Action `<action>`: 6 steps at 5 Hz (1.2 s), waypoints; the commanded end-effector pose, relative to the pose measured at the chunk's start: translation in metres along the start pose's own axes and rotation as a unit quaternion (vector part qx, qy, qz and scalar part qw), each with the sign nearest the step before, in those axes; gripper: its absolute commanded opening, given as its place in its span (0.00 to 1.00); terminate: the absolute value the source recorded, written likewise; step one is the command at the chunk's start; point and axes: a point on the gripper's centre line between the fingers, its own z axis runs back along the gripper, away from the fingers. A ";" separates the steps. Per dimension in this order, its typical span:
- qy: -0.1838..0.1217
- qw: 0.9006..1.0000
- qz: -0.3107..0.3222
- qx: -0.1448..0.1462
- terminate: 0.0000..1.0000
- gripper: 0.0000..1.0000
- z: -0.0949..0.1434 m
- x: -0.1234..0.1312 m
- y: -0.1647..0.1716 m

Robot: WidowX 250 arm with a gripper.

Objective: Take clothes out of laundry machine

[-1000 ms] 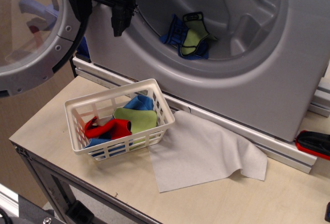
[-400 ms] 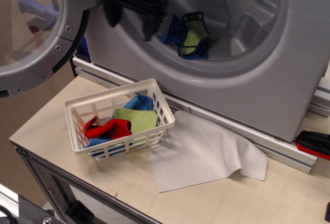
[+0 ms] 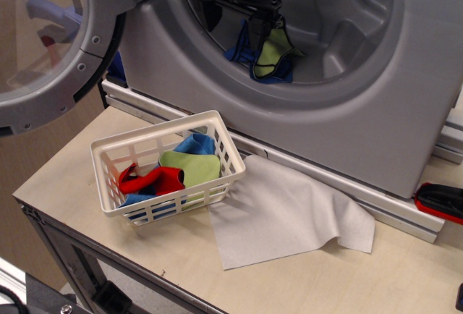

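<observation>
My gripper is about to pull, and the clothes [image 3: 265,55] will come out together as a heap because the lime-green piece [image 3: 275,48] lies tucked in the royal blue folds.
The grey laundry machine [image 3: 405,111] stands at the back with its round door [image 3: 79,61] swung open to the left. The clothes [image 3: 273,55], royal blue with a lime-green black-edged piece, lie low in the drum just inside the mouth. My black gripper [image 3: 235,26] is inside the drum mouth, just above and left of the clothes. Its fingers are spread apart and hold nothing. The right finger [image 3: 259,35] hangs in front of the left edge of the clothes; I cannot tell if it touches them.
A small white slatted basket [image 3: 217,122] sits on the wooden table [image 3: 72,176] below the drum, holding red, green and blue cloth pieces. A flat grey-white cloth sheet [image 3: 289,213] lies to its right. A red and black object [image 3: 441,202] lies at the right edge.
My gripper has moved right from in front of the door hinge into the drum mouth, stopping over the clothes. The clothes and basket have not moved.
</observation>
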 end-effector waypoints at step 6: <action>-0.034 0.999 0.016 0.031 0.00 0.00 -0.051 0.026 -0.001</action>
